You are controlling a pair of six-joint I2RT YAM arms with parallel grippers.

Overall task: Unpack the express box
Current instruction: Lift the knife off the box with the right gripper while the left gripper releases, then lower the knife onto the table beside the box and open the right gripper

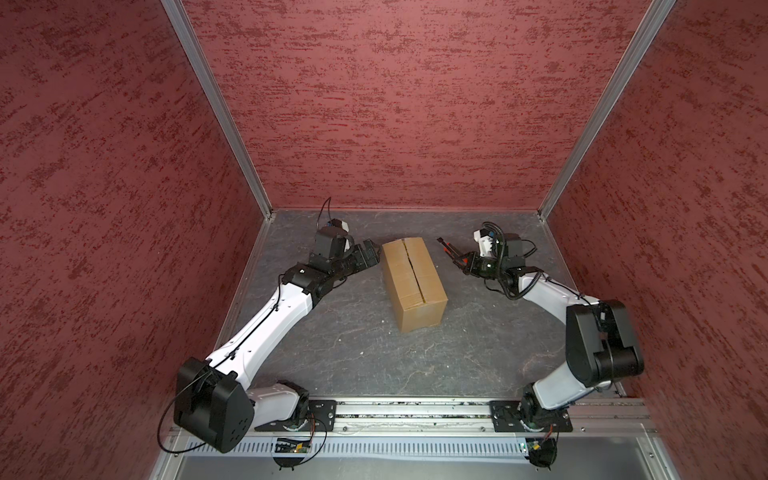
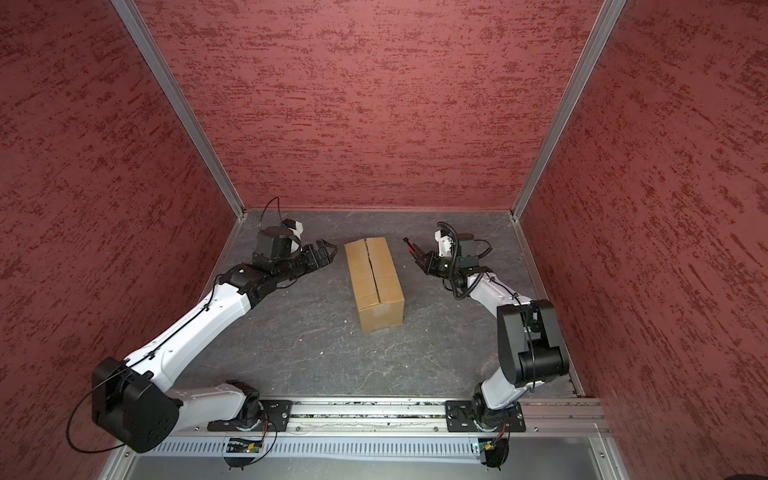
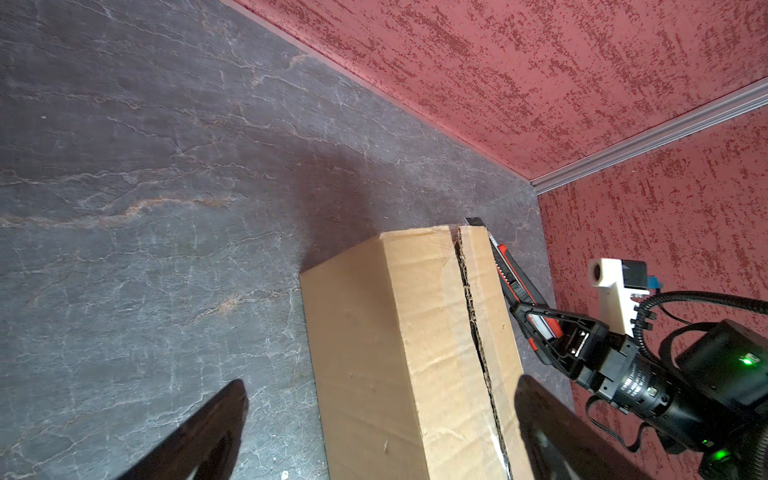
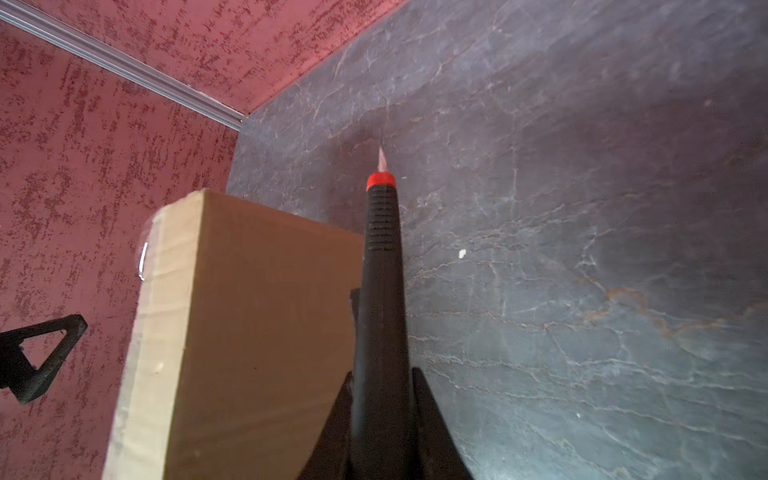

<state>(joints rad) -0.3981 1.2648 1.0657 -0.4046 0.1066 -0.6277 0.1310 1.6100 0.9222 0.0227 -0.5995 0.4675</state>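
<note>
The box's centre seam (image 1: 413,272) is split open and the table (image 1: 458,291) beside the box is clear, so I keep lowering the utility knife with my right gripper until it lies there.
The express box (image 1: 413,282) (image 2: 376,282) is a plain brown carton lying lengthwise mid-table, its top flaps down, with a narrow ragged gap along the centre seam (image 3: 471,316). My left gripper (image 1: 374,253) (image 2: 328,249) (image 3: 380,384) hovers open at the box's far left corner, with nothing between its fingers. My right gripper (image 1: 456,260) (image 2: 422,261) (image 4: 382,374) is shut on a black-and-red utility knife (image 4: 380,270) (image 3: 511,278). It holds the knife just right of the box's far end, blade out and pointing toward the back wall, clear of the cardboard (image 4: 249,332).
Red textured walls (image 1: 395,104) close in the back and both sides, with aluminium posts (image 1: 224,116) in the corners. A metal rail (image 1: 415,411) carrying both arm bases runs along the front edge. The table (image 1: 353,353) is dark marbled grey.
</note>
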